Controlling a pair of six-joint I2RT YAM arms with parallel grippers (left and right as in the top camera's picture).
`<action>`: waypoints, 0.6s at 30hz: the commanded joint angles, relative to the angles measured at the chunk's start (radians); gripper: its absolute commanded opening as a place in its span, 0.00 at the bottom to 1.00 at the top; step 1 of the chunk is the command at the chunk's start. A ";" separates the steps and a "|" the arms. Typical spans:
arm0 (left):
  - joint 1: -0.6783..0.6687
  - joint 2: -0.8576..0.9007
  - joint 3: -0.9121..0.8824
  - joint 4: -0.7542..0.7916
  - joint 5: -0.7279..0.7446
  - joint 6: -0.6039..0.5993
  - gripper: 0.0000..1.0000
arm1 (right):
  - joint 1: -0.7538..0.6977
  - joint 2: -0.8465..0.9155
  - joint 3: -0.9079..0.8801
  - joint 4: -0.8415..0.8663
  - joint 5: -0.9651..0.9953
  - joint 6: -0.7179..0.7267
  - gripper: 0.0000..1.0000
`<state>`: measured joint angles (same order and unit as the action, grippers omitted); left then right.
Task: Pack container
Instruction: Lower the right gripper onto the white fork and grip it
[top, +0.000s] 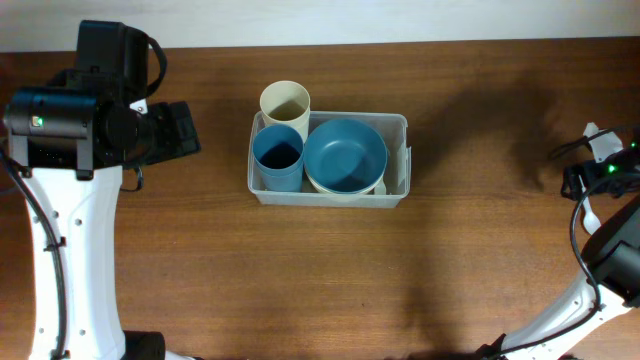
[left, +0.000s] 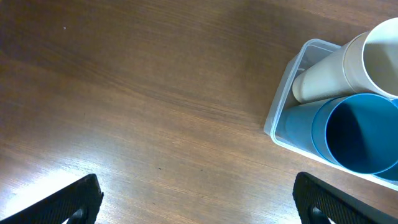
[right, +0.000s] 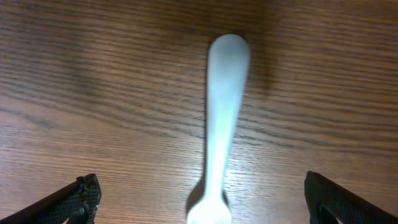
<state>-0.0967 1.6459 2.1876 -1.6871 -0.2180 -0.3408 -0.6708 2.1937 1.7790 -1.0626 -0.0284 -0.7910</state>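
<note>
The white plastic utensil (right: 226, 84) lies lengthwise between my right gripper's open fingers, so I should keep lowering it until they straddle the narrow stem (right: 216, 171), then close it.
The clear plastic container (top: 330, 200) stands at the table's middle. In it are a cream cup (top: 285, 102), a blue cup (top: 278, 155) and a blue bowl (top: 345, 153) nested in a cream bowl (top: 372, 188). My left gripper (top: 185, 130) is open and empty, left of the container. The left wrist view shows its fingers (left: 196, 199) over bare wood, with the container's corner (left: 280, 118), the cream cup (left: 336, 74) and the blue cup (left: 354, 134) at the right. My right gripper (right: 199, 199) is open at the far right (top: 590, 180), above a white plastic utensil (right: 224, 93) lying flat between its fingers, not touching them.
A thin white piece (top: 405, 165) stands against the container's right wall. The table's back edge meets a pale wall at the top of the overhead view. Bare brown wood lies between the container and each arm.
</note>
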 joint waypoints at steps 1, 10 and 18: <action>0.003 0.009 -0.001 -0.001 -0.014 -0.014 1.00 | 0.003 0.040 -0.007 -0.003 -0.043 -0.010 0.99; 0.003 0.009 -0.001 0.000 -0.014 -0.014 1.00 | -0.002 0.053 -0.007 0.007 -0.028 -0.016 0.99; 0.003 0.009 -0.001 -0.001 -0.014 -0.014 1.00 | -0.004 0.085 -0.007 0.000 -0.021 -0.016 0.99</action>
<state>-0.0967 1.6459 2.1876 -1.6871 -0.2180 -0.3408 -0.6708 2.2566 1.7790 -1.0584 -0.0467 -0.7959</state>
